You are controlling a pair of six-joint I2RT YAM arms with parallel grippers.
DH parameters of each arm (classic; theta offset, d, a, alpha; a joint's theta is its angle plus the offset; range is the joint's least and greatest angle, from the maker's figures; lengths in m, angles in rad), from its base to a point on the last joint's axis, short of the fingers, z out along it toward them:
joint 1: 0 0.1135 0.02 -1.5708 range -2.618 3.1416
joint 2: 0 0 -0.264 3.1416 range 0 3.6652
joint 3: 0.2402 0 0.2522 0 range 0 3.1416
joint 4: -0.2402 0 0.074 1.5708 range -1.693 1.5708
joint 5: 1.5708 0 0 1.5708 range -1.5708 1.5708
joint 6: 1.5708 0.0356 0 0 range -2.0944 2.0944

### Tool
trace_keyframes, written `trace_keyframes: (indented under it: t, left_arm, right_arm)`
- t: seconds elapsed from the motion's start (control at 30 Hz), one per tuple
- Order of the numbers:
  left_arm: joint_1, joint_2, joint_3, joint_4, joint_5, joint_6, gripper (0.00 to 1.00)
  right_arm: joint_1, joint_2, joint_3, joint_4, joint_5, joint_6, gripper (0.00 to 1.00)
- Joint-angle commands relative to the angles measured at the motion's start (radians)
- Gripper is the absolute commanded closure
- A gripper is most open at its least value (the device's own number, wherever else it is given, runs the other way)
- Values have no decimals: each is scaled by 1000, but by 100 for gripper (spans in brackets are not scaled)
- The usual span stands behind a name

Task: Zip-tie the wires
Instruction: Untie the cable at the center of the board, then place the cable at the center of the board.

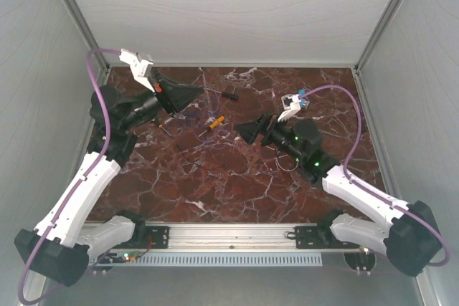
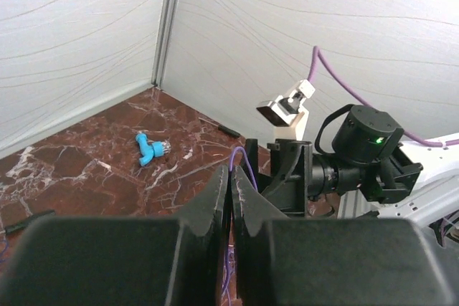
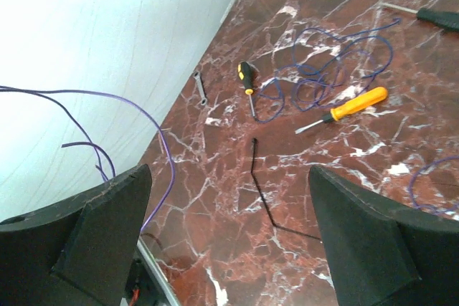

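Note:
The lifted purple wire keeps a hooked bend in the air. The purple wire will settle in loose curls when I carry it down.
The wires lie as thin purple-blue loops on the marble at the back, and they show faintly in the top view. My left gripper is raised above the table and is shut on one purple strand. That strand loops out past the tips. My right gripper is open with nothing between its fingers. It hovers high above the table, to the right of a bent black zip tie, and faces the left gripper in the top view. A lifted purple strand hangs beside its left finger.
An orange-handled screwdriver lies beside the loops, a small black-and-orange one and a small wrench to their left, a black-handled one further back. A blue plastic piece lies near the back wall. White walls enclose the table on three sides.

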Motion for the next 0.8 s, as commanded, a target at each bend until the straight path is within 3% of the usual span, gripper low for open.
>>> trace_keyframes:
  t: [0.0, 0.43, 0.57, 0.77]
  left_arm:
    - [-16, -7, 4, 83, 8, -21, 100]
    - [-20, -9, 7, 95, 2, -25, 100]
    - [-22, -6, 9, 99, 2, -26, 100]
    - [-22, -6, 11, 92, -13, -10, 100]
  right_arm:
    - [31, 45, 25, 131, -29, 62, 12]
    - [100, 199, 111, 168, 31, 5, 19]
    - [106, 254, 136, 199, 1, 3, 28]
    - [165, 273, 143, 200, -16, -50, 54]
